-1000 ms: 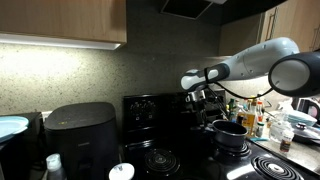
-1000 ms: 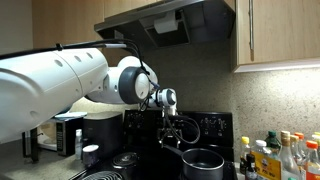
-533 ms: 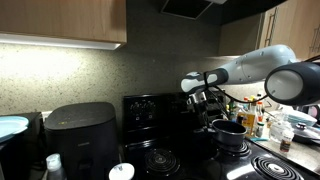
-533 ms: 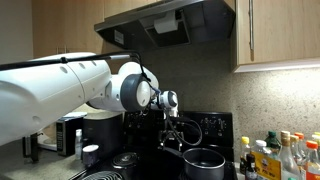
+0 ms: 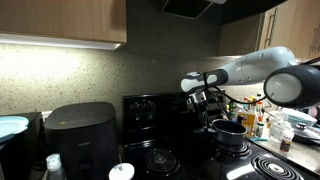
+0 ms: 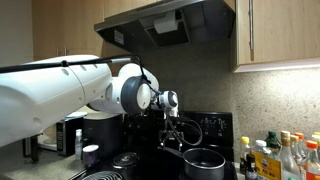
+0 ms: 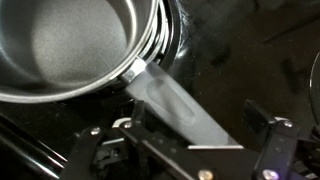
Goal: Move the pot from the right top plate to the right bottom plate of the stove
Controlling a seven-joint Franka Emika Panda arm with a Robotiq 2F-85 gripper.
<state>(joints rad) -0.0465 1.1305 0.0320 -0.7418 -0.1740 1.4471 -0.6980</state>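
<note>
The pot's handle (image 7: 180, 104) lies at a slant across the gripper's open fingers, so next the gripper moves toward the handle's far end (image 7: 224, 138) and closes there before it moves the pot.
The dark pot (image 5: 231, 129) (image 6: 203, 163) sits on the right top plate (image 5: 233, 149) of the black stove (image 5: 150, 108). In the wrist view the pot (image 7: 70, 45) fills the upper left. Its flat grey handle (image 7: 172, 100) runs down toward my gripper (image 7: 175, 135). The gripper is open, with one finger on each side of the handle and a gap on both sides. In both exterior views the gripper (image 5: 200, 101) (image 6: 173, 134) hangs just beside the pot's rim. The right bottom plate (image 5: 266, 168) shows as a glinting coil at the lower right.
A big black air fryer (image 5: 80, 132) stands beside the stove, with a white-lidded dark tub (image 5: 121, 172) in front. Bottles (image 6: 272, 157) crowd the counter past the pot. A range hood (image 6: 170, 25) and cabinets hang overhead. Another coil burner (image 5: 160, 160) lies near the back panel.
The arm's upper links shifted slightly a second ago and have since held still. The gripper stays open at the pot's handle. The pot has not moved.
</note>
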